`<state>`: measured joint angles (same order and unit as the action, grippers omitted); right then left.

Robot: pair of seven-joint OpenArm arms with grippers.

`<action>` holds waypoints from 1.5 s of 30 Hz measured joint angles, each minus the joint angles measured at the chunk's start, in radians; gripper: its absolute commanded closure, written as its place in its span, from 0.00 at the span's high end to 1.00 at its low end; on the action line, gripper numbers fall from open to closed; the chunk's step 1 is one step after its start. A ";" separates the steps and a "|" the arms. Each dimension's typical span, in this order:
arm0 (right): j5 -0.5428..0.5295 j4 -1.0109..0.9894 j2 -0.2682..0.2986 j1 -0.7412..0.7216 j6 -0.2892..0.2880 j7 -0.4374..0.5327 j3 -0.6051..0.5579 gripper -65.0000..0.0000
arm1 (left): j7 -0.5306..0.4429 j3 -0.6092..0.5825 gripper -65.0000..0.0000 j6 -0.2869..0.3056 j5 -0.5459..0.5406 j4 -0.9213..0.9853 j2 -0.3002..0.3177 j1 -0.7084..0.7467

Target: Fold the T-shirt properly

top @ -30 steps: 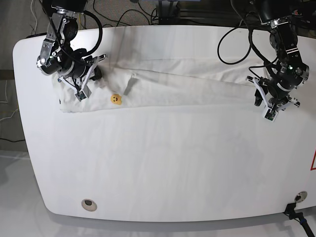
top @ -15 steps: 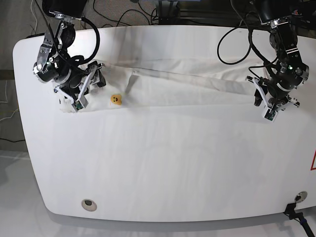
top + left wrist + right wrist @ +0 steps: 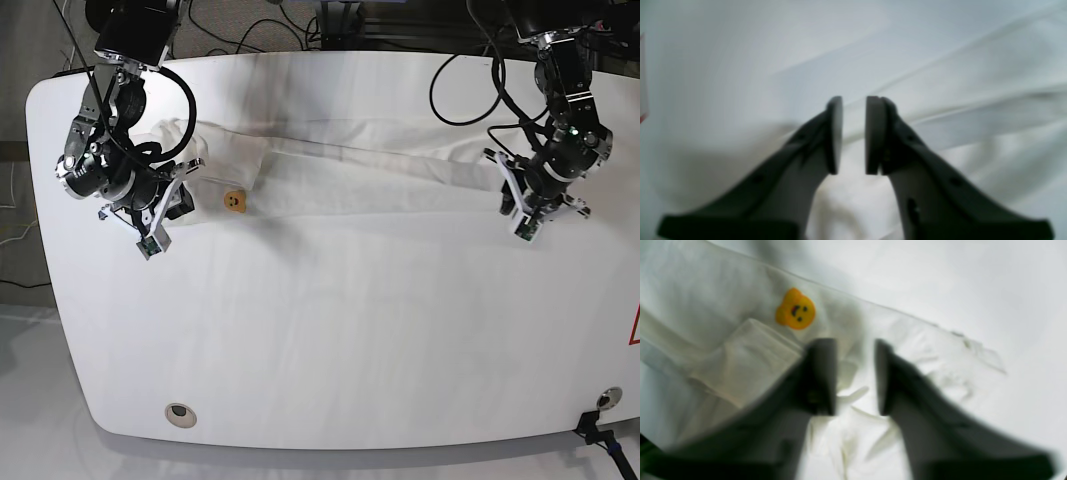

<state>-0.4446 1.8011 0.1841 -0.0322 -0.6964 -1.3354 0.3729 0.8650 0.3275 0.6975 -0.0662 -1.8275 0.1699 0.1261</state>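
Observation:
One end of the T-shirt's fold line [image 3: 425,174] slants toward the T-shirt's far edge, so my left gripper should pinch and pull that end [image 3: 486,188] back toward my base.
The T-shirt [image 3: 350,175] is a long white folded strip stretched across the far half of the table, with a shadow along its near edge. Its small yellow mark [image 3: 233,200] faces up near the strip's left end. My right gripper [image 3: 165,210] is at that left end, and in the right wrist view it [image 3: 855,376] is open over bunched cloth of the T-shirt [image 3: 750,356], just below the yellow mark [image 3: 795,309]. My left gripper [image 3: 512,200] is at the strip's right end. In the left wrist view it [image 3: 853,133] stands narrowly open over a fold of the T-shirt [image 3: 973,100].
The white table [image 3: 330,330] spreads toward the front. A round hole [image 3: 180,413] sits near its front left corner and a black fitting [image 3: 600,435] at the front right. Cables [image 3: 260,25] hang behind the far edge. A red sticker [image 3: 635,325] marks the right edge.
The right gripper has opened, and the left has narrowed a little. The right gripper has swung down and left, leaving the shirt's left end on the table. The left gripper has shifted slightly left. The strip still lies stretched across the table.

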 measured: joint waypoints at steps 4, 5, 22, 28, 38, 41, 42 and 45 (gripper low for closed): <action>-0.002 -0.002 -0.025 0.059 0.000 0.064 -0.004 0.00 | -0.005 -0.035 0.00 0.006 -0.007 0.000 -0.014 -0.004; 0.004 -0.004 -0.024 0.073 0.000 0.084 -0.004 0.00 | -0.003 -0.034 0.00 -0.001 0.010 0.000 -0.019 -0.003; -0.031 -0.271 -0.012 0.116 -0.003 0.319 -0.001 0.00 | -0.231 -0.033 0.00 -0.003 0.042 0.327 -0.071 -0.026; -0.031 -0.277 -0.013 0.133 -0.003 0.370 -0.001 0.00 | -0.284 -0.029 0.00 -0.005 0.023 0.369 -0.066 -0.027; -0.034 -0.277 0.011 0.133 -0.004 0.367 -0.002 0.00 | -0.249 -0.011 0.00 0.009 0.036 0.332 -0.039 -0.018; -0.035 -0.277 0.013 0.133 -0.004 0.367 -0.001 0.00 | -0.249 0.029 0.00 0.015 0.031 0.334 -0.038 -0.015; -0.034 -0.277 0.014 0.133 -0.008 0.366 -0.001 0.00 | -0.248 0.040 0.00 0.016 0.031 0.334 -0.036 -0.012; -0.038 -0.260 0.014 0.135 -0.008 0.355 -0.002 0.00 | -0.205 0.065 0.00 0.012 0.057 0.297 -0.037 -0.005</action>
<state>-0.4824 1.5410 0.1986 0.1032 -0.7044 -0.9806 0.3710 0.6598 0.3927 0.7094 -0.0093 -1.5303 0.1333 0.1215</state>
